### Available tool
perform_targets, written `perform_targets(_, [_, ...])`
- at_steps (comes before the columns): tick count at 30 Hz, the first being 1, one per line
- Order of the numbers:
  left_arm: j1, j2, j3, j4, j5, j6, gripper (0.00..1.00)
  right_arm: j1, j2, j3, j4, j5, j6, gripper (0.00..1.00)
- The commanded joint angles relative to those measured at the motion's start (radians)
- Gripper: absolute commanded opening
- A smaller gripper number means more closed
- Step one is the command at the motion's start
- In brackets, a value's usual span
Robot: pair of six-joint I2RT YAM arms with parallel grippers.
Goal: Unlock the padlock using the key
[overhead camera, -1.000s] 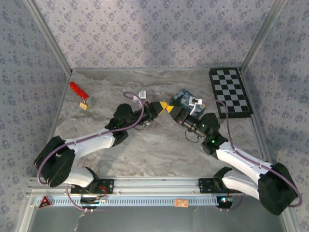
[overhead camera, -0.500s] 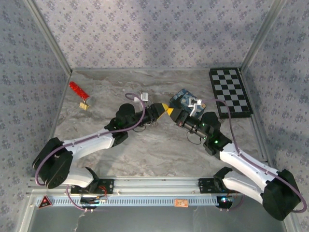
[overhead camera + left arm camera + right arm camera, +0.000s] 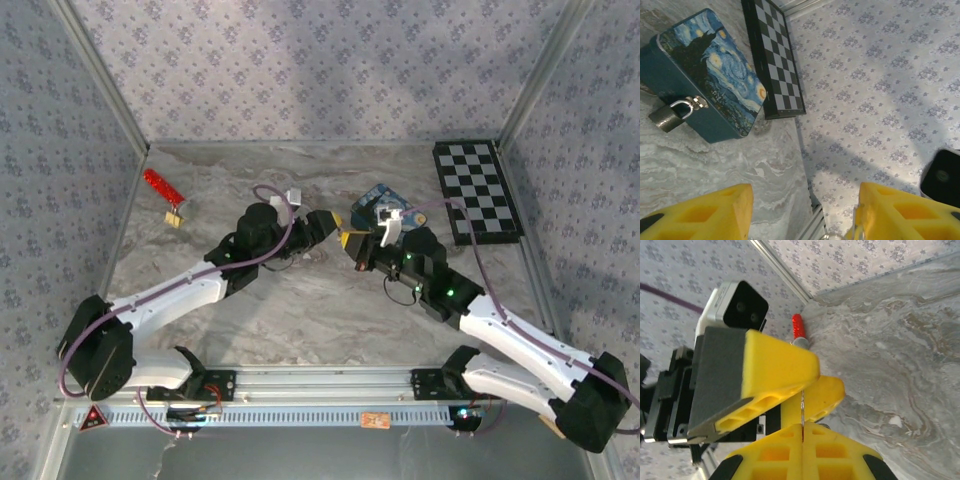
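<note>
I should close my left gripper on the key's loose end while my right gripper turns to grip the key again, because the key stands edge-on in my right gripper's fingers.
The small brass-toned padlock hangs by its silver shackle from the hasp of the blue painted box, which stands just behind both grippers. In the right wrist view my right gripper is shut on the key, a thin silver blade seen edge-on. The blade rises between the spread yellow fingers of my left gripper. That left gripper is open and faces the box from a short way off. My right gripper sits tip to tip with it at mid table.
A checkerboard lies at the back right beside the box. A red strip joined to a small gold piece lies at the back left. Patterned walls close in three sides, and a metal rail runs along the near edge.
My left gripper's fingers have spread apart and its wrist has lifted back a little. The right gripper has shifted left, staying shut on the key.
</note>
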Motion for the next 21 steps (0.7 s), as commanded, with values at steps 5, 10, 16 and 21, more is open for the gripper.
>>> perform_targets(5, [0.011,-0.020,0.095,-0.166,-0.013,0.034,0.56,0.116,0.032,0.080,-0.122,0.254,-0.205,0.00])
perform_targets(10, [0.012,0.002,0.129,-0.227,-0.007,0.046,0.45,0.183,0.073,0.107,-0.148,0.357,-0.269,0.00])
perform_targets(16, [0.011,0.023,0.143,-0.249,0.013,0.042,0.37,0.199,0.090,0.101,-0.134,0.409,-0.272,0.00])
perform_targets(21, [0.010,0.036,0.150,-0.264,0.023,0.043,0.35,0.195,0.095,0.101,-0.129,0.421,-0.268,0.00])
